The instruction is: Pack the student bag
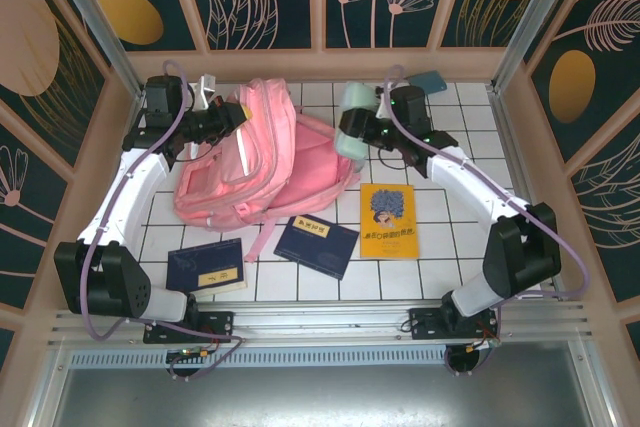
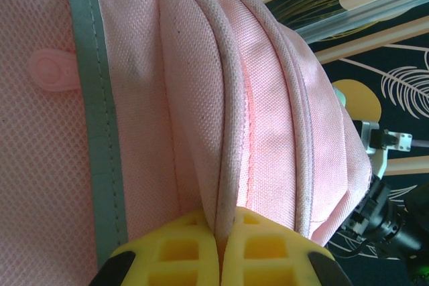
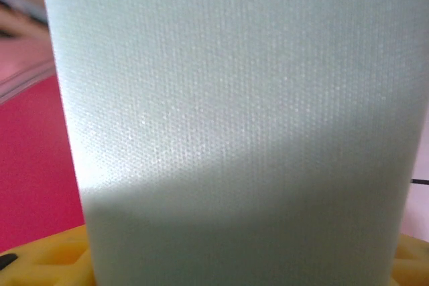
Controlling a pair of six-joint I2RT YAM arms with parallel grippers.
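Observation:
The pink bag's opening (image 1: 322, 140) is wide open toward the pale green case, so I should keep moving the case in with my right gripper until it sits deep inside (image 1: 302, 162).
The student bag (image 1: 270, 167) is a big pink backpack lying on the white tiled table at centre left. My left gripper (image 1: 238, 112) is at its upper end, shut on a piped seam of the bag (image 2: 268, 98); the yellow fingers (image 2: 174, 252) pinch that cord between them. My right gripper (image 1: 352, 132) is just right of the bag and is shut on a pale green case (image 1: 352, 112). In the right wrist view the case (image 3: 234, 112) spans the gap between the yellow fingers (image 3: 47, 259), with pink fabric behind it at left.
Two dark blue books (image 1: 206, 267) (image 1: 316, 245) and a yellow book (image 1: 388, 220) lie on the tiles in front of the bag. A teal object (image 1: 428, 82) sits at the back right. Wooden walls enclose the table on three sides.

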